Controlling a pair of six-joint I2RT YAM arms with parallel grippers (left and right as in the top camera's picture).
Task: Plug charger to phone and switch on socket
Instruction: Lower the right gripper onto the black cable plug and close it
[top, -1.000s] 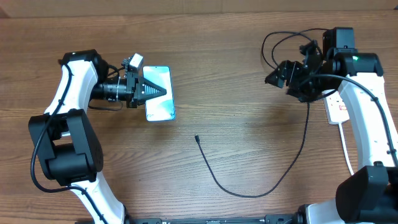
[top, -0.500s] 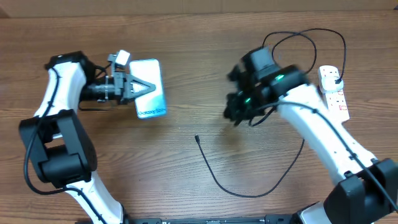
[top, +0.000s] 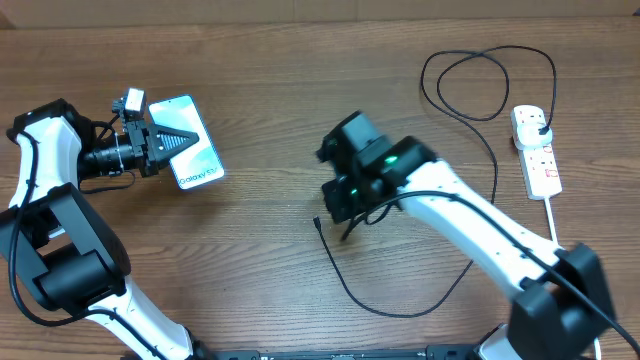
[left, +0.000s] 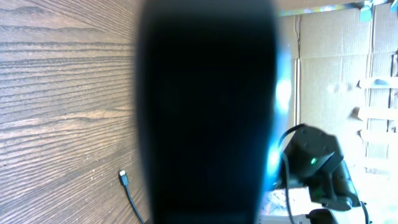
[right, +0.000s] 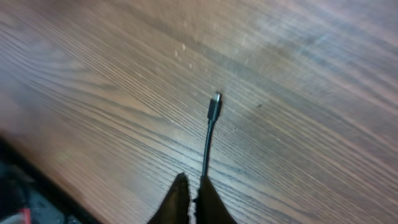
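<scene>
The charger cable (right: 206, 152) is outside the right gripper's closed fingers, so the left gripper should keep the phone still while the right gripper opens and takes the connector (top: 317, 222).
The phone (top: 202, 166), its light screen showing, is held off the table at the far left by my left gripper (top: 190, 138), which is shut on it. In the left wrist view the phone (left: 205, 112) is a dark slab filling the middle. The charger's connector tip (top: 316, 222) lies on the wood at centre, also seen as the tip (right: 214, 106) in the right wrist view. My right gripper (top: 347, 230) hovers just right of it. Its fingers (right: 193, 178) are shut; the cable passes under the right one, not between them. The white plug (top: 535, 122) sits in the socket (top: 542, 165).
The charger cable (top: 400, 312) loops toward the front edge, climbs the right side and curls into a big loop (top: 485, 80) at the back. The socket's white cord (top: 553, 225) runs toward the front right. Cardboard boxes (left: 348, 74) stand beyond the table.
My right arm swung from beside the socket across to the connector tip, and its jaws closed. My left arm carried the phone further left and tilted it.
</scene>
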